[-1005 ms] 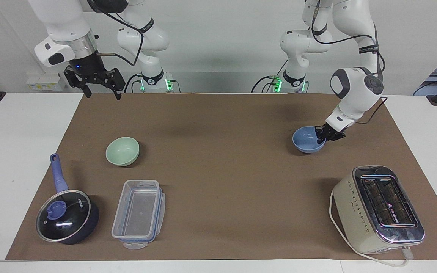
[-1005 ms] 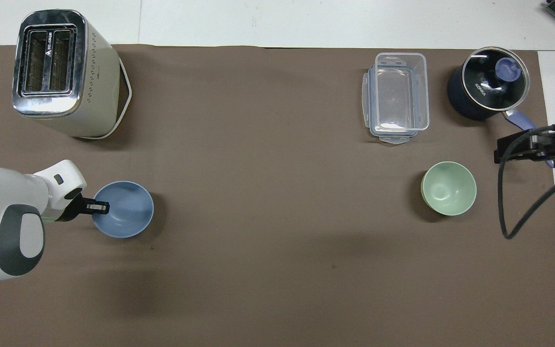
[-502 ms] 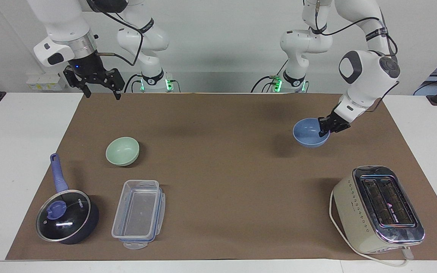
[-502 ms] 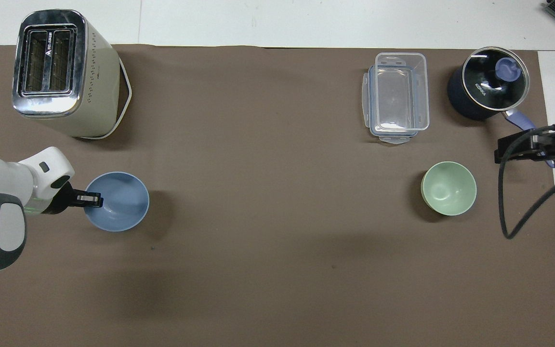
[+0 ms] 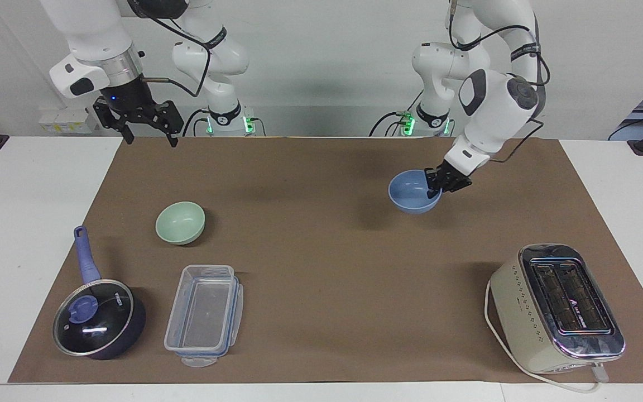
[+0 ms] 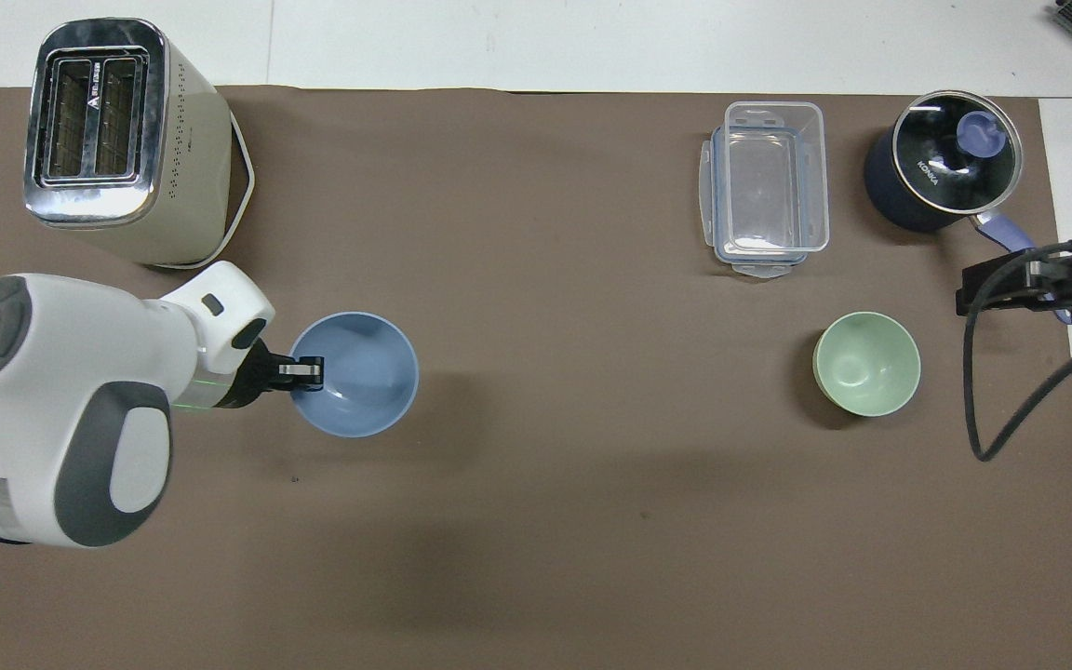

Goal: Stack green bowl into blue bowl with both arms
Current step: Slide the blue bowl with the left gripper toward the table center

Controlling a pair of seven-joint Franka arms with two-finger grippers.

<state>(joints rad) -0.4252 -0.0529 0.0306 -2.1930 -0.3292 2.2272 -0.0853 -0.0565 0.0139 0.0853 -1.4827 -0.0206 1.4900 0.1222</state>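
The blue bowl (image 6: 369, 370) is hanging upright and the mat's middle (image 6: 540, 437) is free, so the robot's left gripper keeps bringing the bowl down there until the bowl's base sits flat.
The blue bowl (image 5: 412, 191) (image 6: 356, 374) hangs above the brown mat, upright and clear of its shadow. My left gripper (image 5: 434, 188) (image 6: 308, 370) is shut on the bowl's rim, on the side toward the left arm's end of the table. The pale green bowl (image 5: 180, 223) (image 6: 866, 363) stands upright on the mat toward the right arm's end, nothing touching it. My right gripper (image 5: 148, 138) (image 6: 1011, 284) waits open, high over the mat's edge at the right arm's end, well apart from the green bowl.
A clear rectangular container (image 5: 204, 315) (image 6: 767, 189) and a dark-blue lidded saucepan (image 5: 98, 318) (image 6: 944, 172) stand farther from the robots than the green bowl. A cream toaster (image 5: 557, 307) (image 6: 127, 140) stands at the left arm's end. The right arm's cable (image 6: 1011, 391) loops beside the green bowl.
My left gripper has lifted the blue bowl off the mat and carried it toward the middle of the table. The right arm and the green bowl have not moved.
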